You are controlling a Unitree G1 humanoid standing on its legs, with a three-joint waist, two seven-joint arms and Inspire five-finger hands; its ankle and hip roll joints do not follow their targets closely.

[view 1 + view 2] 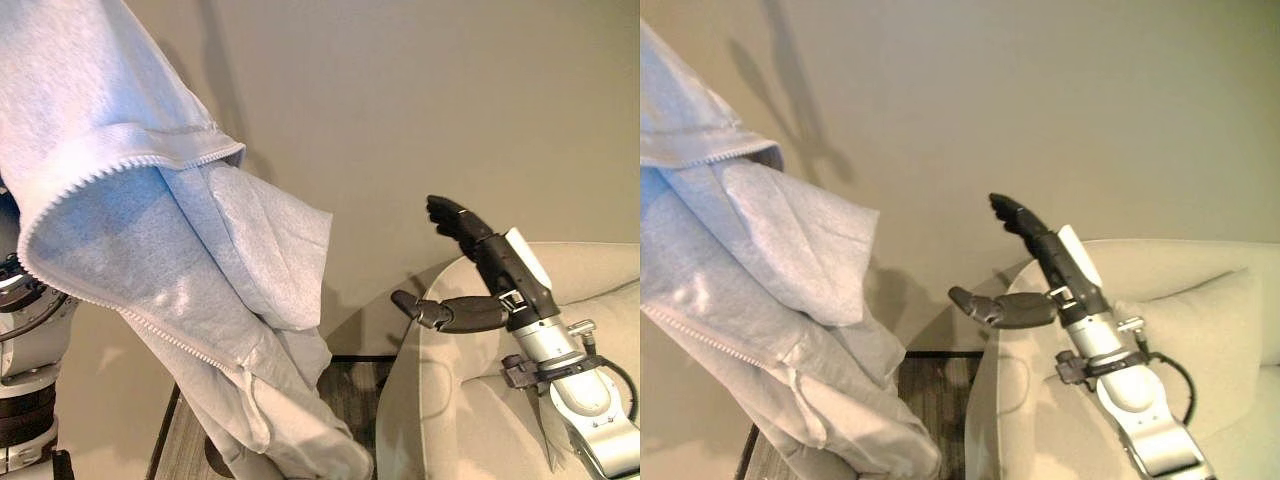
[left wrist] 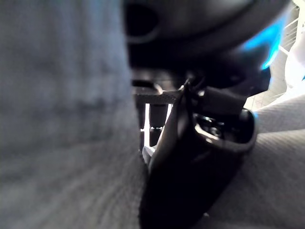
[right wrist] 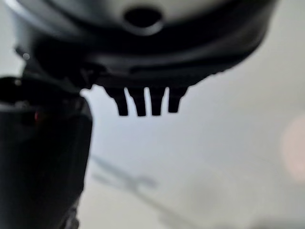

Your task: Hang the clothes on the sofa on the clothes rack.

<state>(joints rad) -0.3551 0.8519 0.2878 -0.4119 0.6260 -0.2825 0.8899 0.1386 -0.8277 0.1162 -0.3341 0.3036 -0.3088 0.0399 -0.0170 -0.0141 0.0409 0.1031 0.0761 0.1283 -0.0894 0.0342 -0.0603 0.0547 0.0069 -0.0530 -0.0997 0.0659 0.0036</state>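
The grey garment's lower part [image 1: 297, 425] hangs in loose folds [image 1: 262, 262], so it will gather up, with the garment's end sagging, when I raise it with my right gripper.
A light grey zip-up garment [image 1: 170, 250] hangs raised at the left, draped in folds with its zipper edge showing, and its lower end reaches down toward the floor. It also shows in the right eye view as the garment [image 1: 750, 290]. My left hand [image 2: 190, 157] is under this cloth, with grey fabric close on both sides of it. My right hand [image 1: 480, 275] is lifted above the sofa's arm, open, fingers straight and thumb spread, holding nothing and apart from the garment. Its wrist view shows the right hand [image 3: 143, 57] against the bare wall.
A beige sofa [image 1: 600, 270] fills the lower right, with a cushion [image 1: 1200, 330] on its seat. A plain beige wall [image 1: 450, 100] stands behind. A strip of dark wooden floor [image 1: 350, 385] runs between the garment and the sofa.
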